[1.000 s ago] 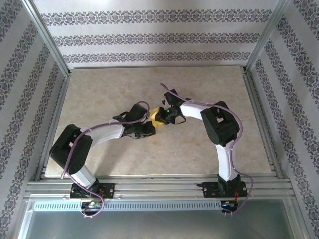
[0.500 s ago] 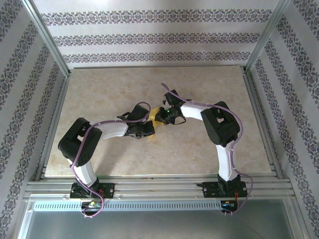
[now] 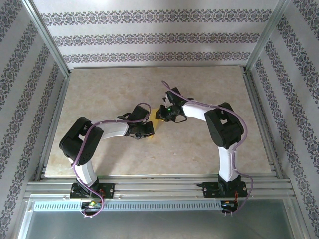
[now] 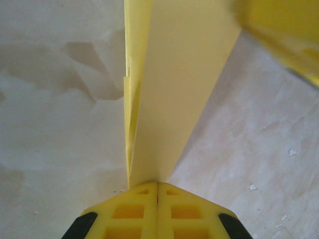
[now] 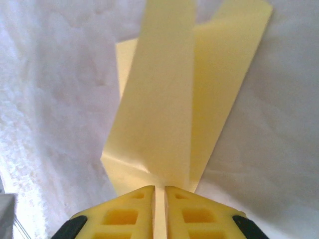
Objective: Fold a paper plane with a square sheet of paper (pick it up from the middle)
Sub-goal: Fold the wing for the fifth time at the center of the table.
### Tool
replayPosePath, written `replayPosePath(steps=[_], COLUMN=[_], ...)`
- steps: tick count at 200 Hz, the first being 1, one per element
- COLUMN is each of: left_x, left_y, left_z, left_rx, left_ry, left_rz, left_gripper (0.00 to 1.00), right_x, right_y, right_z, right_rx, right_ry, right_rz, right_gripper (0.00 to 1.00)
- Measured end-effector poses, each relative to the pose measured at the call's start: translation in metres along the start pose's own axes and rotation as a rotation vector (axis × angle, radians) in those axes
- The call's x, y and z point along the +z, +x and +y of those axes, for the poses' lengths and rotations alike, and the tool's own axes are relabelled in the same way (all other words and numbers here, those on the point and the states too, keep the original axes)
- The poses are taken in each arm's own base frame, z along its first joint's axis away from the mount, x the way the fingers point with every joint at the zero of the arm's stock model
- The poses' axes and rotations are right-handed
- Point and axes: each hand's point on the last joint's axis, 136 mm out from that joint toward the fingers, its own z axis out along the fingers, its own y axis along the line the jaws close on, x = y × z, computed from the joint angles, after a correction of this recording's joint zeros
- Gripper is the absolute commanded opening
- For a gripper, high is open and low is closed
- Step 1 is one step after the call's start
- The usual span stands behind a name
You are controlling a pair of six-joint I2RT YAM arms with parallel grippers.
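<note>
The flap bows up off the folded layers, so next my right gripper closes its fingers and presses the fold flat while my left gripper pins the paper.
The square sheet of paper is yellow and creased into a narrow, layered, dart-like form at the middle of the table, held by my left gripper only. My left gripper comes in from the near left. In the left wrist view its jaws are pressed together on the paper's edge, and the folded strip stands up from them. My right gripper comes in from the right. In the right wrist view it is not quite shut, with yellow paper showing in the narrow gap between its fingers, and the folded layers fan out beyond it.
The marbled beige tabletop is ringed by aluminium frame rails and patterned walls. A blurred yellow finger of the other gripper sits at the top right of the left wrist view. Small white flecks lie on the table.
The left arm's elbow has swung up and inward while its jaws finished closing on the paper. The right gripper has tightened slightly, risen and shifted a little toward the far side without the paper.
</note>
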Motion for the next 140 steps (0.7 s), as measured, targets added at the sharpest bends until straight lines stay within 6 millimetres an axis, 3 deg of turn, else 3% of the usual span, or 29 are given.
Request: replayPosePath(steps=[21, 44, 80, 140], left_x=[0.0, 0.0, 0.0, 0.0], left_y=[0.0, 0.0, 0.0, 0.0], left_z=[0.0, 0.0, 0.0, 0.0], left_rx=[0.007, 0.008, 0.009, 0.011], left_ry=[0.0, 0.0, 0.0, 0.0], left_rz=[0.0, 0.0, 0.0, 0.001], left_gripper=[0.0, 0.0, 0.0, 0.0], right_x=[-0.01, -0.003, 0.009, 0.023], right_y=[0.001, 0.018, 0.043, 0.049], right_z=[0.006, 0.004, 0.008, -0.002], right_rx=[-0.035, -0.056, -0.077, -0.062], right_ry=[-0.004, 0.008, 0.02, 0.034], right_rz=[-0.019, 0.009, 0.064, 0.1], right_gripper=[0.03, 0.0, 0.0, 0.0])
